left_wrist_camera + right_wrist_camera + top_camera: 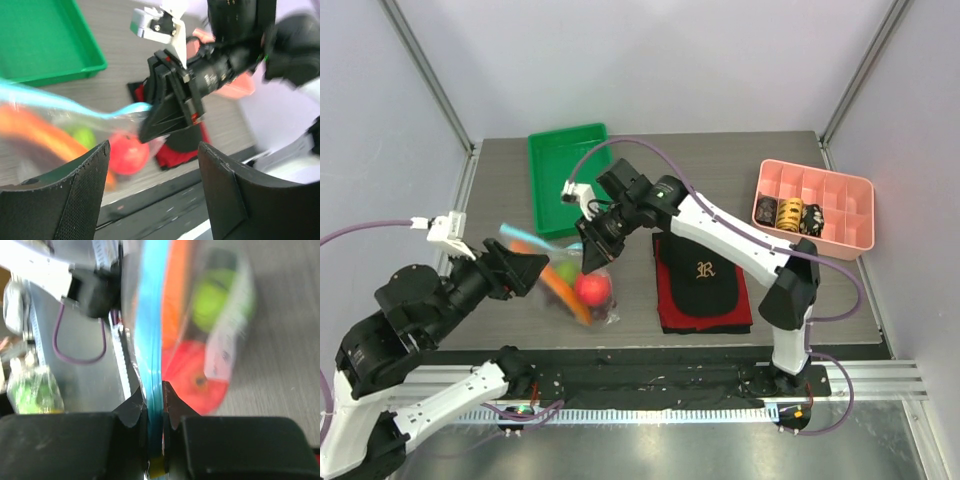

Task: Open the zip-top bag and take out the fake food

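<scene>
My right gripper's fingers are covering the bag's yellow slider (157,466), so my left gripper should hold the zip strip (151,360) while my right gripper grabs only the end of the zip strip.
The clear zip-top bag (563,283) hangs just above the table, between the two grippers. My right gripper (591,252) is shut on its light blue zip strip (154,340) at one end. In the right wrist view my right gripper (155,392) has the strip pinched flat between both jaws. The fake food is inside the bag: a red apple (592,290), a long orange piece (567,298) and a green piece (565,270). My left gripper (542,266) is open and empty beside the bag's left end. In the left wrist view, its jaws stand wide apart below the strip (55,102).
A green tray (568,170) lies behind the bag. A black cap on a red cloth (701,280) lies just right of the bag. A pink divided box (815,208) with dark and yellow items stands at the far right. The table's front rail runs below the bag.
</scene>
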Controlling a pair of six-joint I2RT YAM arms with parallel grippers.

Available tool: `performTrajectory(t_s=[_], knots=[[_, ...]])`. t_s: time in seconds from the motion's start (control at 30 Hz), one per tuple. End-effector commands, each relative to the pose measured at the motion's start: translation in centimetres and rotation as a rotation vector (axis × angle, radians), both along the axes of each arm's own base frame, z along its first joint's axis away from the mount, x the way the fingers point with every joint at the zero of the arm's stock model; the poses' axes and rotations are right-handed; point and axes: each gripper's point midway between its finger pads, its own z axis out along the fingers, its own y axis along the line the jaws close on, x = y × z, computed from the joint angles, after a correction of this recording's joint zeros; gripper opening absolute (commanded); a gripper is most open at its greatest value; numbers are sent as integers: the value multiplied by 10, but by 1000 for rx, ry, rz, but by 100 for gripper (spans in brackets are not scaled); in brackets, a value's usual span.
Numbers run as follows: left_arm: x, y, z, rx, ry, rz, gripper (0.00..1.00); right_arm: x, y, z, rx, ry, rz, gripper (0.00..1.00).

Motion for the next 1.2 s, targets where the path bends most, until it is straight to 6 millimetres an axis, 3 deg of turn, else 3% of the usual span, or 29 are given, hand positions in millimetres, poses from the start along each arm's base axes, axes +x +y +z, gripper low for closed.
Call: performTrajectory(t_s=[0.0, 0.07, 0.23, 0.3, 0.5, 0.8, 0.97, 1.03, 1.07, 1.1, 1.17], knots=[[-4, -9, -18, 250, -26, -153, 70, -37, -22, 43, 59, 9, 189, 2], [-10, -26, -27, 298, -9, -273, 65, -46, -24, 47, 78, 48, 219, 2], [-18, -45, -46, 364, -5, -425, 69, -66, -36, 36, 55, 144, 254, 2], [-22, -52, -54, 363, -4, -473, 71, -75, -41, 43, 70, 155, 269, 2], [-26, -70, -54, 348, -51, -580, 74, -92, -56, 64, 96, 177, 286, 2], [-24, -88, -43, 347, -109, -659, 76, -110, -60, 80, 120, 211, 285, 2], [-25, -104, -60, 325, -70, -724, 76, -119, -57, 84, 127, 216, 292, 2], [-24, -109, -65, 306, -58, -731, 70, -118, -56, 84, 129, 211, 283, 2], [-23, -110, -69, 306, -50, -732, 62, -118, -56, 81, 125, 217, 277, 2], [-21, -108, -75, 318, -35, -716, 42, -116, -54, 81, 132, 205, 274, 2], [-20, -99, -74, 331, -36, -670, 24, -109, -52, 75, 112, 181, 235, 2]])
